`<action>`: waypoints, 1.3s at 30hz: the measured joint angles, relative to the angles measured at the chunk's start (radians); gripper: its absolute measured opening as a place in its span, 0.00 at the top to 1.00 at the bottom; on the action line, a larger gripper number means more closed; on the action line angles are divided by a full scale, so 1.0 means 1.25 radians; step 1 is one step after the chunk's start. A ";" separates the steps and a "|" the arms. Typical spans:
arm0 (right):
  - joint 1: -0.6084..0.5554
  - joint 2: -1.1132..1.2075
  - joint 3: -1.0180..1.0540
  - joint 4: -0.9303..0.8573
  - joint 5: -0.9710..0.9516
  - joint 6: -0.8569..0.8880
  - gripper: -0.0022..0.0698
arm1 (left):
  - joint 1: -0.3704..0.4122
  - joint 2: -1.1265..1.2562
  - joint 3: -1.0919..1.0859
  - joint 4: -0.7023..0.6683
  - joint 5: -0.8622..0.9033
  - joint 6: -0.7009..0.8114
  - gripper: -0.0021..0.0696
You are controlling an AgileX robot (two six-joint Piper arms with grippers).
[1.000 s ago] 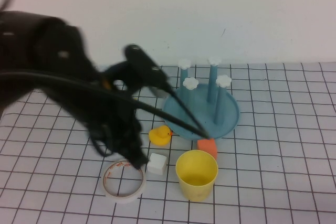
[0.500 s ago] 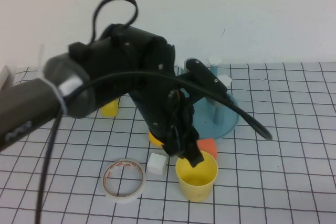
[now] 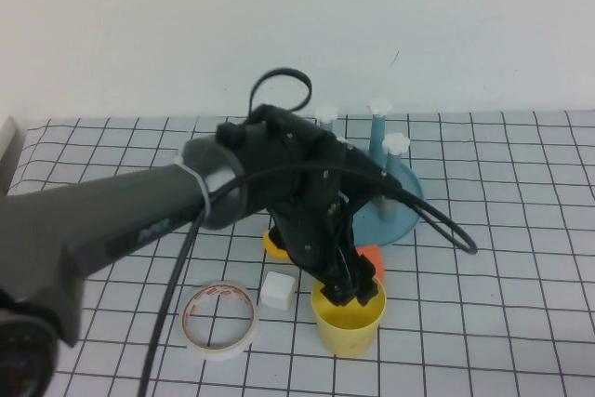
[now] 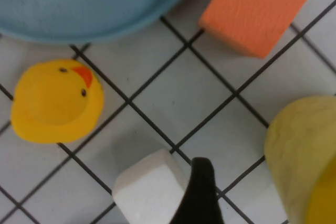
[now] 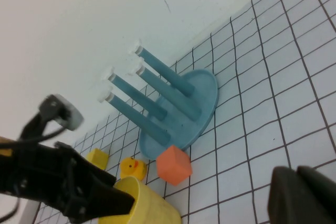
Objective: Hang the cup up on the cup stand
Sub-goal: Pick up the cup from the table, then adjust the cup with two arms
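The blue posts (image 3: 390, 178) are taller than the yellow cup (image 3: 349, 327). The cup's rim should stay above the stand's base when I lower the cup upside down over a post.
The yellow cup (image 3: 350, 330) stands upright on the grid mat in front of the cup stand (image 3: 402, 211), whose blue posts carry white caps. My left gripper (image 3: 351, 293) is down at the cup's back left rim, open. One black finger (image 4: 202, 192) shows outside the cup (image 4: 304, 161), beside the white cube (image 4: 147, 190); the other finger is hidden. My right gripper (image 5: 302, 195) is shut and empty, raised above the mat to the right, out of the high view. From there the cup (image 5: 144, 205) and the stand (image 5: 184, 108) show.
A yellow rubber duck (image 4: 55, 100), an orange cube (image 3: 372, 258) and a white cube (image 3: 277, 290) lie close around the cup. A tape roll (image 3: 219, 320) lies at the front left. A small yellow cube (image 5: 96, 158) sits behind the left arm.
My left arm has swung in from the left and come down, so its gripper now sits at the cup's rim. The cup and the other things have not moved.
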 joint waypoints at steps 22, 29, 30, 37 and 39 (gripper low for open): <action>0.000 0.000 0.000 0.013 0.008 -0.006 0.97 | 0.000 0.018 -0.009 0.036 0.011 -0.026 0.95; 0.000 0.000 0.000 0.021 0.023 -0.012 0.97 | 0.000 -0.144 0.028 0.040 0.030 0.012 0.95; 0.000 0.000 0.000 0.021 0.025 -0.012 0.97 | 0.000 -0.170 0.048 0.040 0.020 0.015 0.95; 0.000 0.000 0.000 0.041 0.026 -0.012 0.97 | 0.000 -0.435 0.310 0.040 -0.150 0.028 0.95; 0.000 0.000 0.000 0.064 0.028 -0.012 0.97 | 0.000 -0.513 0.398 0.040 -0.230 0.028 0.95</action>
